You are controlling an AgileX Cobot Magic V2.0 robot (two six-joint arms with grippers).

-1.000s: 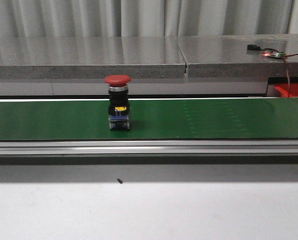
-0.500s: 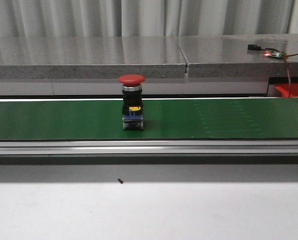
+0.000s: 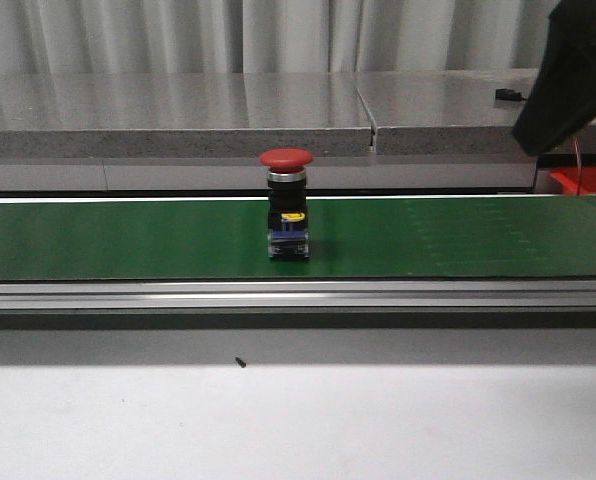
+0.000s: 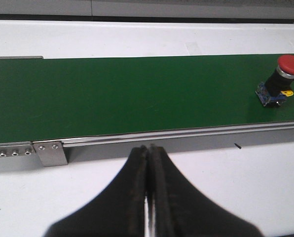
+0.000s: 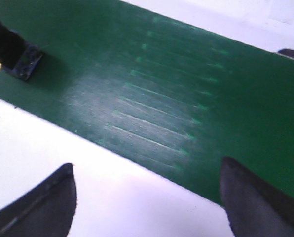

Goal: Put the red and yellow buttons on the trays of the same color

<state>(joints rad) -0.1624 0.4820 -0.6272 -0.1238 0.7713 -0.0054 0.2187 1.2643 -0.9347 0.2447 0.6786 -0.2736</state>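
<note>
The red button (image 3: 288, 218) stands upright and alone on the green belt, so my open right gripper should keep going toward the red cap (image 3: 286, 159) and close there.
A red button (image 3: 287, 215) with a mushroom cap stands upright on a black and blue base, near the middle of the green belt (image 3: 98, 238). The left wrist view has the red button (image 4: 281, 80) far off to one side, and the right wrist view catches only its base (image 5: 11, 53) at a corner. A corner of the red tray (image 3: 586, 180) peeks out at the far right behind the belt. No yellow button or yellow tray is in view. My left gripper (image 4: 148, 148) is shut and empty over the white table. My right gripper (image 5: 147, 165) is open over the belt's near edge.
The belt runs the full width between an aluminium rail (image 3: 298, 293) in front and a grey stone ledge (image 3: 178, 120) behind. The dark bulk of my right arm (image 3: 574, 70) hangs at the upper right. White table (image 3: 298, 420) lies in front.
The red button has travelled to the right along the belt. My right arm has come into the front view at the upper right, covering the small board with the red light.
</note>
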